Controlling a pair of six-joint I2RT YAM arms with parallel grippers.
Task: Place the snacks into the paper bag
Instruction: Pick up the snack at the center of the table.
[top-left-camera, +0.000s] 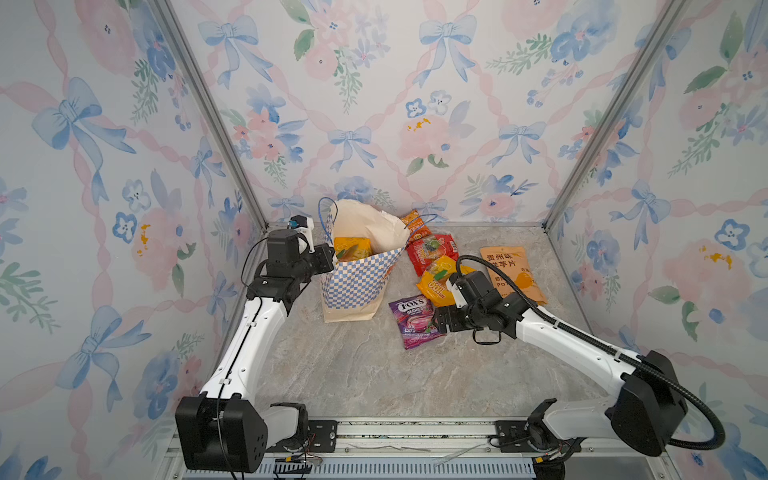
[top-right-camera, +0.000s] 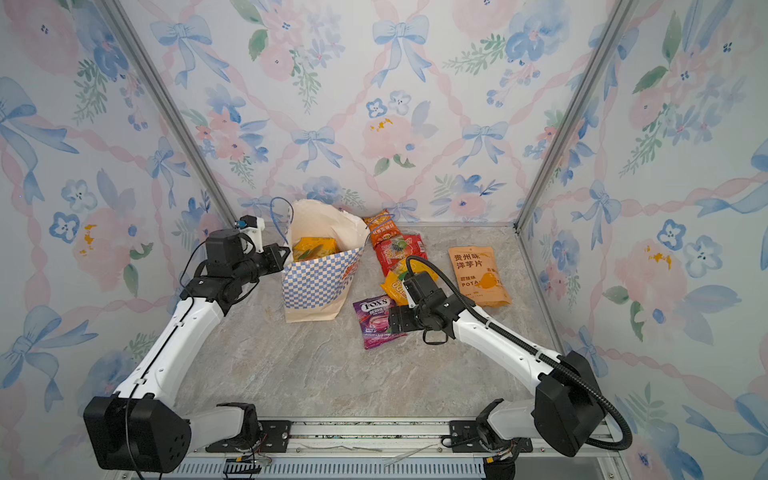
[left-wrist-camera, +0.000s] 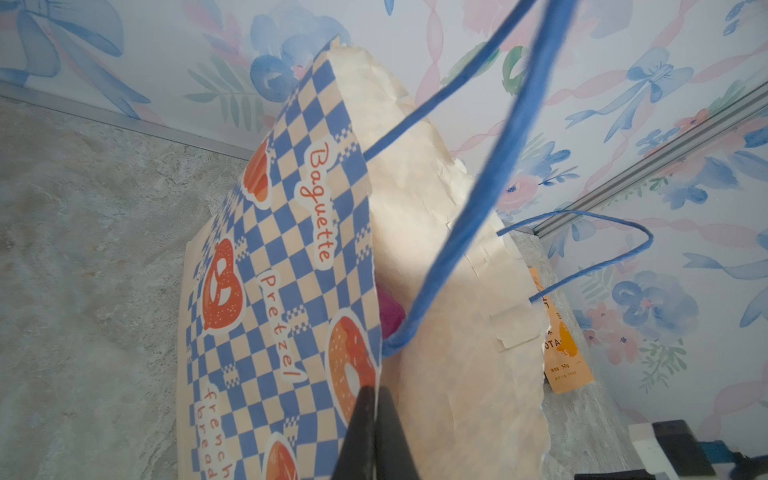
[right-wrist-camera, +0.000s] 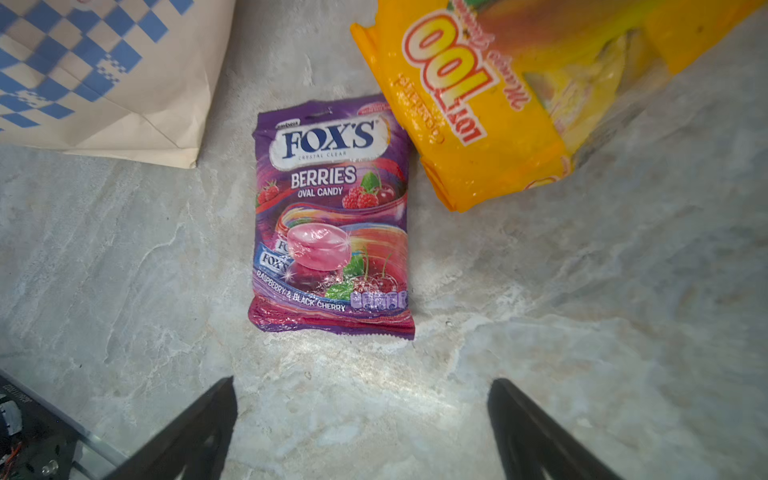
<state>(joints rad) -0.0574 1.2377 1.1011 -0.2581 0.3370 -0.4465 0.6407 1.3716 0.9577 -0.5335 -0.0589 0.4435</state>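
Note:
The purple packet (top-left-camera: 416, 321) will pucker in my right gripper and spread out past it when I lift, because the wrapper looks creased (right-wrist-camera: 332, 321) along its bottom edge.
The paper bag (top-left-camera: 353, 286) (top-right-camera: 311, 291), blue-and-white checkered, stands open towards the back, left of the middle, with a yellow-orange packet (top-left-camera: 351, 247) (top-right-camera: 313, 247) inside. My left gripper (top-left-camera: 332, 258) (left-wrist-camera: 376, 392) is shut on the bag's rim. The other snacks lie to the bag's right: a purple Fox's packet (top-left-camera: 411, 324) (right-wrist-camera: 332, 216), a yellow-orange packet (top-left-camera: 432, 284) (right-wrist-camera: 490, 108), a red one (top-left-camera: 430, 251), an orange one (top-left-camera: 415, 222) and a tan kraft pouch (top-left-camera: 513, 270) (left-wrist-camera: 565, 353). My right gripper (top-left-camera: 437, 320) (right-wrist-camera: 361, 380) is open, empty, just short of the purple packet's bottom edge.
Flowered walls with aluminium posts (top-left-camera: 582, 153) close in the marble floor (top-left-camera: 374, 374) on three sides. The bag's blue cord handles (left-wrist-camera: 490, 174) hang loose across the left wrist view. A metal rail (top-left-camera: 415, 432) with both arm bases runs along the front.

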